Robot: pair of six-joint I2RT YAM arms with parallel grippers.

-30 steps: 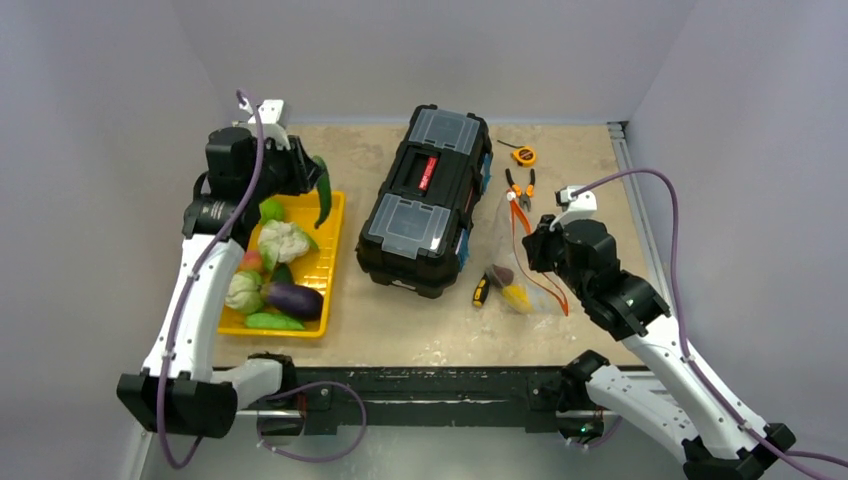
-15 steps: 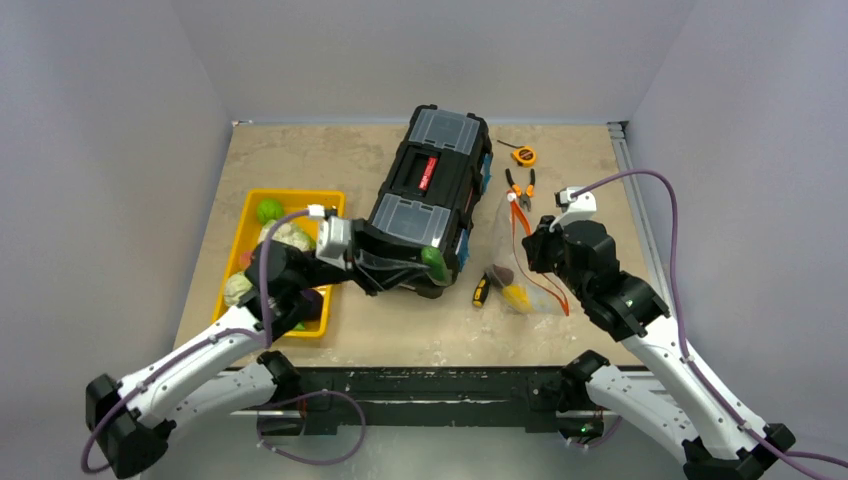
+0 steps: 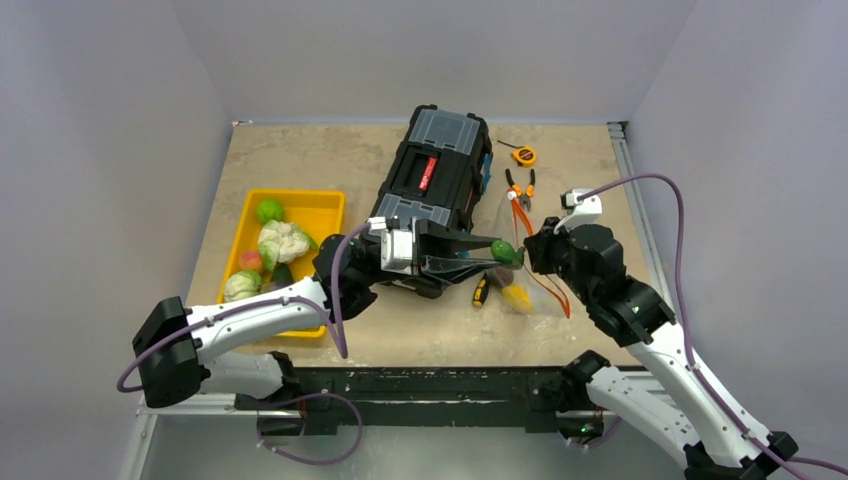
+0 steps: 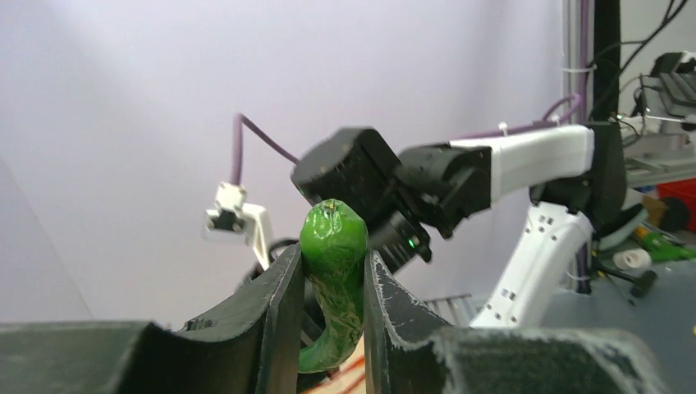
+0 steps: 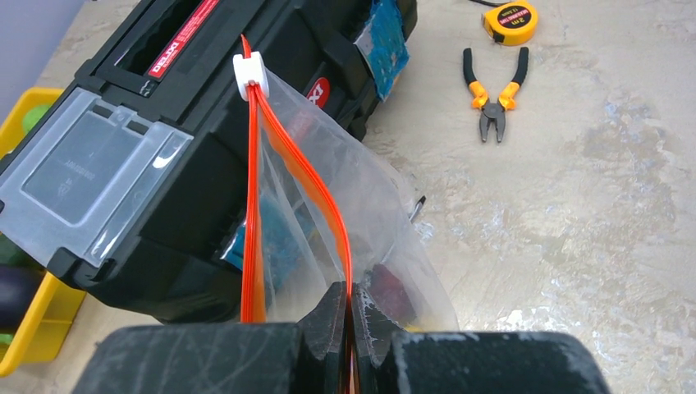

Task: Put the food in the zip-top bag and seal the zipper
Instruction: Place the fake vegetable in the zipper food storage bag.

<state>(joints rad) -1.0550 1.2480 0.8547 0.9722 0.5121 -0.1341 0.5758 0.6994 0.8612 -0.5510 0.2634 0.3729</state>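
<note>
The zipper strips are apart beside the green toy vegetable, so my left gripper keeps going toward the bag's opening and lets go of the vegetable there.
My left gripper is shut on a curved green toy vegetable, also seen from above, and holds it in the air beside the open mouth of the clear zip-top bag. My right gripper is shut on one red-orange zipper strip of the bag and holds that edge up; the other strip hangs apart, and the white slider sits at the far end. A purple piece and a yellow piece lie inside the bag. More food lies in the yellow tray.
A black toolbox stands mid-table, a little to the left of the bag. Orange-handled pliers and a yellow tape measure lie behind the bag. A black-and-yellow screwdriver lies beside the bag on the tan table.
My left arm swung from the yellow tray across the front of the toolbox to the bag's mouth, carrying the green vegetable. My right gripper kept holding the bag's edge, shifting only slightly.
</note>
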